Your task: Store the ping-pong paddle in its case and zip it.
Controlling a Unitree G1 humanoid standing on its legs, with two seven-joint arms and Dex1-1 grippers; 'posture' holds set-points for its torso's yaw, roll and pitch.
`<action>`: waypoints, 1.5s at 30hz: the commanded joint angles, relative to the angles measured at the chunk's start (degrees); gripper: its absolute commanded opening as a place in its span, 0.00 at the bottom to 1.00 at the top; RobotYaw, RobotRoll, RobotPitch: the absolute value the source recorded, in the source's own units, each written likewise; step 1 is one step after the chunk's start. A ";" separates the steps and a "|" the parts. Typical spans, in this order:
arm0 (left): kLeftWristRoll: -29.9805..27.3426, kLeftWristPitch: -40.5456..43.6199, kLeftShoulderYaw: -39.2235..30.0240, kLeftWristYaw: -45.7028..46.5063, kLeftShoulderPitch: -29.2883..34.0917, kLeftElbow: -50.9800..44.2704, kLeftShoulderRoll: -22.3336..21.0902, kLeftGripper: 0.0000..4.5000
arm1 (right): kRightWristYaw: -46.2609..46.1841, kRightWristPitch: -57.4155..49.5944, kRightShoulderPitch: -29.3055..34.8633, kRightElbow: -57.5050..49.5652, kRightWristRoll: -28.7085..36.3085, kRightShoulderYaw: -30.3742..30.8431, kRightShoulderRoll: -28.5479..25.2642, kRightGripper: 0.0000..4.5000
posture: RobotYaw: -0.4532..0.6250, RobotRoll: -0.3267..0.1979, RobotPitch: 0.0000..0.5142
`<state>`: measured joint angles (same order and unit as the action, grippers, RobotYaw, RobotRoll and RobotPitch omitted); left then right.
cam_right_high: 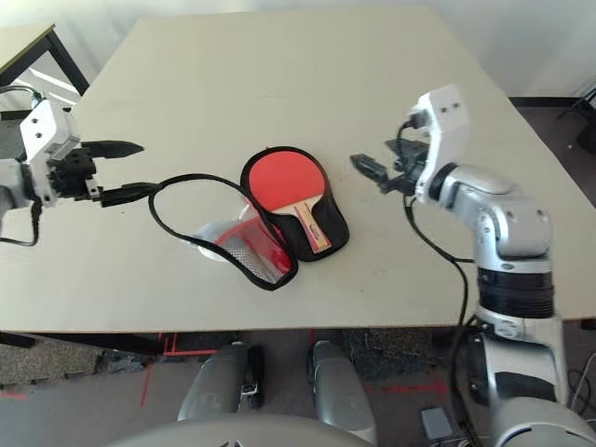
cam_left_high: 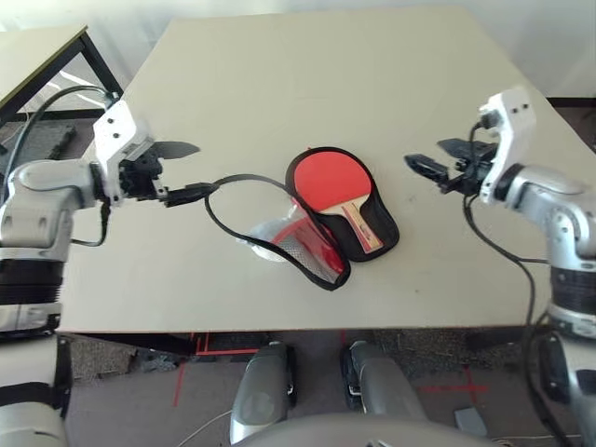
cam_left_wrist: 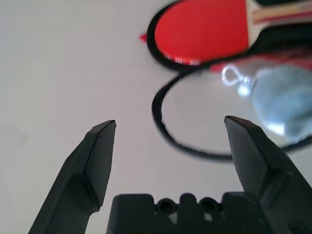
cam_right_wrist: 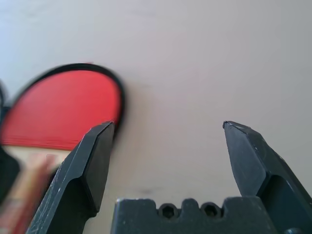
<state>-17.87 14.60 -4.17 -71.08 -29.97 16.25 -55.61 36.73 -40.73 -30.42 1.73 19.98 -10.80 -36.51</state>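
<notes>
My left gripper needs to swing the flap back over the paddle's red side (cam_left_high: 331, 180) before it zips the case, because the red mesh flap (cam_left_high: 314, 250) lies folded away from the paddle.
The ping-pong paddle (cam_left_high: 333, 177) lies face up on the black half of the open case (cam_left_high: 384, 226), its wooden handle (cam_left_high: 359, 225) pointing toward the table's front. The case's red mesh flap (cam_left_high: 315, 248) is folded over to the left. Its black zipper rim (cam_left_high: 229, 181) loops out further left. My left gripper (cam_left_high: 207, 168) is open just left of that loop, holding nothing; the left wrist view has the loop (cam_left_wrist: 195, 151) ahead of its fingers (cam_left_wrist: 100, 151). My right gripper (cam_left_high: 424, 152) is open and empty right of the paddle, whose red face (cam_right_wrist: 63, 114) appears in the right wrist view.
A grey plush toy (cam_left_high: 270, 237) lies inside the zipper loop beside the mesh flap. The beige table (cam_left_high: 307, 74) stretches bare behind the case. A second table (cam_left_high: 37, 56) stands at the far left, past the edge.
</notes>
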 commanded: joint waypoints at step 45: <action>3.96 -0.70 13.25 3.48 -20.39 14.90 36.11 1.00 | 5.18 -4.37 13.59 -8.65 8.69 -0.77 -1.27 0.98 | 0.45 0.62 0.22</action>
<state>-14.92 14.65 8.69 -67.29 -50.66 30.70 -19.08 41.45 -43.78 -17.75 -5.22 27.19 -10.47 -37.45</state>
